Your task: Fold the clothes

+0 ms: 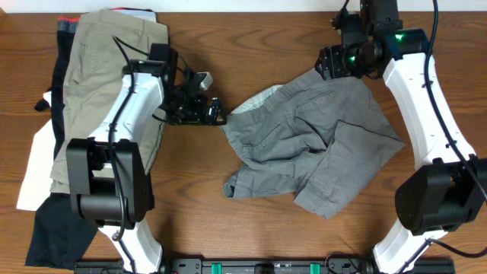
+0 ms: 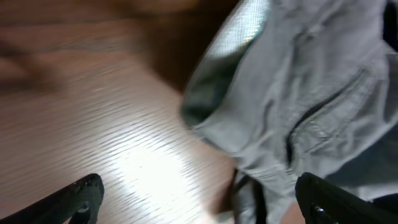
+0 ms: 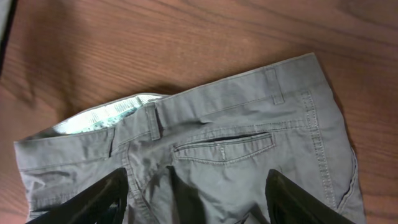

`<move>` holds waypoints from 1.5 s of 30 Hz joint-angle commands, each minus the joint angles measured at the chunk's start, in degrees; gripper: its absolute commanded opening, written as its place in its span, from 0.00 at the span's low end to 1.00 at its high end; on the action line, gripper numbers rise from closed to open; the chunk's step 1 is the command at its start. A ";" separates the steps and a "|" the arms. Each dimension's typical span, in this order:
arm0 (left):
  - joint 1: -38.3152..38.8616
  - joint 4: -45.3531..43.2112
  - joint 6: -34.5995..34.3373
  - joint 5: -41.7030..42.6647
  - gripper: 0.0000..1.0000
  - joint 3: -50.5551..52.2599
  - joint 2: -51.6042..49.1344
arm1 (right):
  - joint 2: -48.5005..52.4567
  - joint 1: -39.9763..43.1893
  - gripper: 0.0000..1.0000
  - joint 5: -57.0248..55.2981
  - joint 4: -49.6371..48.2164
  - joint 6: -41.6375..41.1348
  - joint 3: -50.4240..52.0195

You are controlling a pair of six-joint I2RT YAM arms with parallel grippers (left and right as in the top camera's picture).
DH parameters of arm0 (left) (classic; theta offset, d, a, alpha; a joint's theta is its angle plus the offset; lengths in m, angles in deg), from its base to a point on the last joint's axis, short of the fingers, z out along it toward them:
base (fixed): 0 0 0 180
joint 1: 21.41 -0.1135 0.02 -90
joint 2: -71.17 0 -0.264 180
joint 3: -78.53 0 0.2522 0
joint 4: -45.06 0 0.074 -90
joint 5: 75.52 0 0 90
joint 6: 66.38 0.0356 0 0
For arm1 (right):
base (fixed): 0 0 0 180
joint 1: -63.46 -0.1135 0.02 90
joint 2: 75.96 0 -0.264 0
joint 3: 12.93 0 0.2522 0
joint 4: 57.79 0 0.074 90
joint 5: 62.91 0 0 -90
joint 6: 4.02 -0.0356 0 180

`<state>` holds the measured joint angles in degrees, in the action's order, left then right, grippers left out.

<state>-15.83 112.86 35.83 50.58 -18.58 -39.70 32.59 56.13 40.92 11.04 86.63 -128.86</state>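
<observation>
I expect the grey shorts point(image 2: 273, 118) to hang from a straight, taut waistband when I lift them, since the waistband gapes loosely point(image 2: 214, 90) beside limp, wrinkled cloth.
The wrinkled grey shorts point(image 1: 316, 141) lie crumpled in the middle right of the table, with the paler inner waistband point(image 1: 262, 99) showing at the top left. My left gripper point(image 1: 215, 114) is open at the shorts' left edge; in the left wrist view its fingers point(image 2: 199, 202) straddle bare wood and the grey fabric point(image 2: 298, 93). My right gripper point(image 1: 335, 65) is open above the shorts' upper edge; in the right wrist view its fingers point(image 3: 196, 199) hang over the waistband and a stitched back pocket point(image 3: 224, 148).
A pile of khaki-tan shorts point(image 1: 99, 68) lies on white point(image 1: 34, 175) and black point(image 1: 53, 228) garments at the table's left side, under the left arm. Bare wood point(image 1: 266, 228) lies in front of the grey shorts.
</observation>
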 commanded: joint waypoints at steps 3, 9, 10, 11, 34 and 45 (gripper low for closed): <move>3.72 -3.93 -6.05 3.76 1.00 1.42 -0.37 | 0.98 0.57 0.69 0.07 -0.33 0.72 -0.15; 7.91 -7.89 -18.64 -9.84 1.00 2.67 -0.42 | 0.98 0.57 0.71 0.09 -0.42 0.70 -0.15; 8.39 -7.82 -20.26 -12.76 1.00 2.67 -0.42 | 0.98 0.57 0.71 0.09 -0.42 0.72 -0.15; 8.68 -7.80 -21.29 -14.40 1.00 2.67 -0.42 | 0.98 0.57 0.70 0.07 -0.44 0.72 -0.15; 11.10 -14.21 -26.60 -8.07 0.36 2.67 -5.20 | 1.33 0.68 0.67 -2.51 -7.39 1.70 -0.13; 11.10 -14.47 -27.54 -8.13 0.06 2.67 -5.20 | 12.79 5.99 0.61 -5.97 -24.96 2.95 -0.15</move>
<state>-4.70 98.30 8.57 41.77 -16.17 -44.72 41.27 59.17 33.88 -13.13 88.66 -128.93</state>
